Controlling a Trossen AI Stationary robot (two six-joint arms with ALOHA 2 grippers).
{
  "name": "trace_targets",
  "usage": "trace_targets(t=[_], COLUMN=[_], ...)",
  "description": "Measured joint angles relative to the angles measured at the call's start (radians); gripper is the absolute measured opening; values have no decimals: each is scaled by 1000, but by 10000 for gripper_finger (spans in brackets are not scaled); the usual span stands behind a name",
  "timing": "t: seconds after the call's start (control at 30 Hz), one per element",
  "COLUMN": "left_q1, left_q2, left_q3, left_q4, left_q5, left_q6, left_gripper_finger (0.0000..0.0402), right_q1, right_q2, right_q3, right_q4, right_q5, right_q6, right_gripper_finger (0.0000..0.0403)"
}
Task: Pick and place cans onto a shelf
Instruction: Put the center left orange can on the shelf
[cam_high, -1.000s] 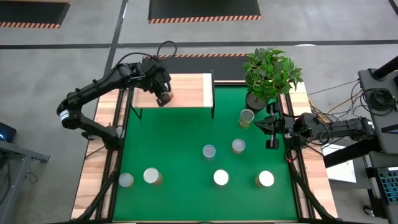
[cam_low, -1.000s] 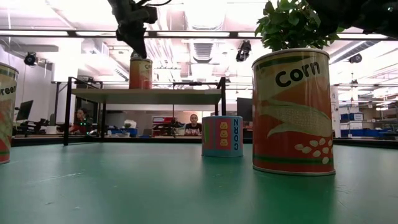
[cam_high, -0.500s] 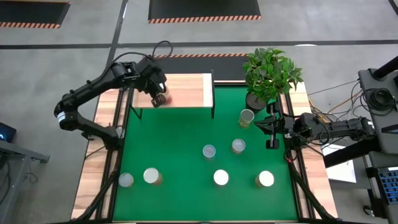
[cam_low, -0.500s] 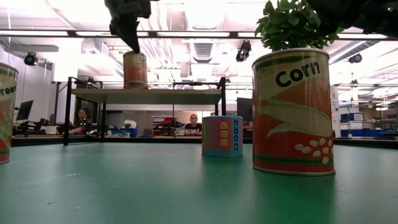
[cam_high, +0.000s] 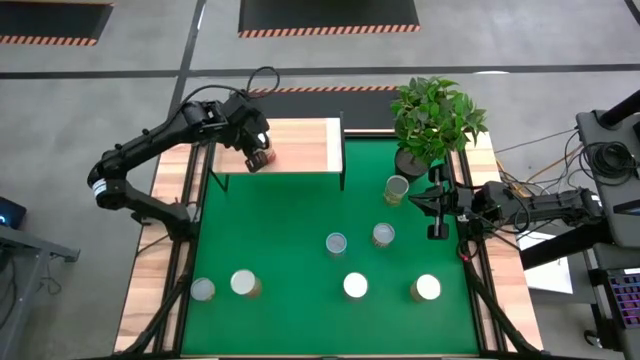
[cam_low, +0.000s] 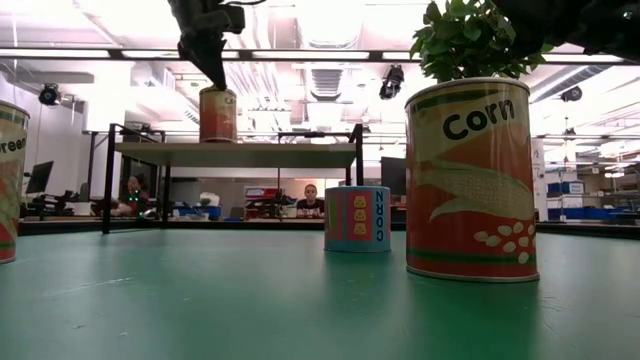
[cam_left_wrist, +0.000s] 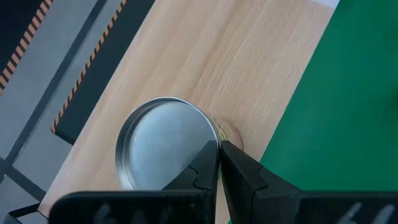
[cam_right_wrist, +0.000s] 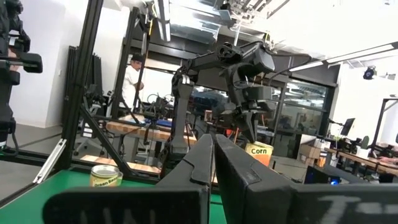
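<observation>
The robot's left gripper should move the can (cam_low: 218, 117) by its rim toward the shelf's end (cam_low: 138, 150) before more cans go up, because the can stands short of that end.
A can (cam_left_wrist: 165, 146) with a silvery top and orange label stands upright on the shelf (cam_high: 300, 145), a light wood plank on thin black legs at the table's far left. It also shows in the low view (cam_low: 218, 115). My left gripper (cam_left_wrist: 219, 149) is shut and points down at this can's top rim. My right gripper (cam_high: 437, 215) is shut and empty at the table's right edge, above the green mat. Several more cans stand on the mat, among them one (cam_high: 336, 243) near the middle and one (cam_high: 243, 283) at the near left. My left gripper's shut fingertips (cam_left_wrist: 208, 163) stand against the can's top rim (cam_left_wrist: 210, 134), on the side toward the green mat. They come from above, pointing down. The can stands upright with its base on the shelf top. I cannot tell whether they touch or sit just beside it.
A potted plant (cam_high: 435, 115) stands at the far right, with a can (cam_high: 397, 188) just in front of it. In the low view a Corn can (cam_low: 470, 180) and a blue can (cam_low: 357, 218) stand on the mat. People sit in the room behind.
My left gripper has gone a little toward the table's left edge over the shelf. The can under it has slid the same way along the plank and stays upright.
</observation>
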Motion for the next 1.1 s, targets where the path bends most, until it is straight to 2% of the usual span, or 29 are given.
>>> trace_targets(t=[0.27,0.6,0.73,0.9,1.1], left_q1=[-5,-5,-11,-10,-11], left_q2=[0,0,0,7,7], left_q3=[0,4,13,9,-8], left_q4=[8,9,89,93,16], left_q5=[0,1,-1,-53,-108], left_q6=[-4,-12,-54,-86,-77], left_gripper_finger=[6,74,86,75,34], right_q1=[0,0,0,0,0], right_q2=[0,0,0,0,0], right_q3=[0,0,0,0,0], right_q4=[0,0,0,0,0], right_q5=[0,0,0,0,0], right_q6=[0,0,-2,-2,-3], right_gripper_finger=[9,9,9,9,9])
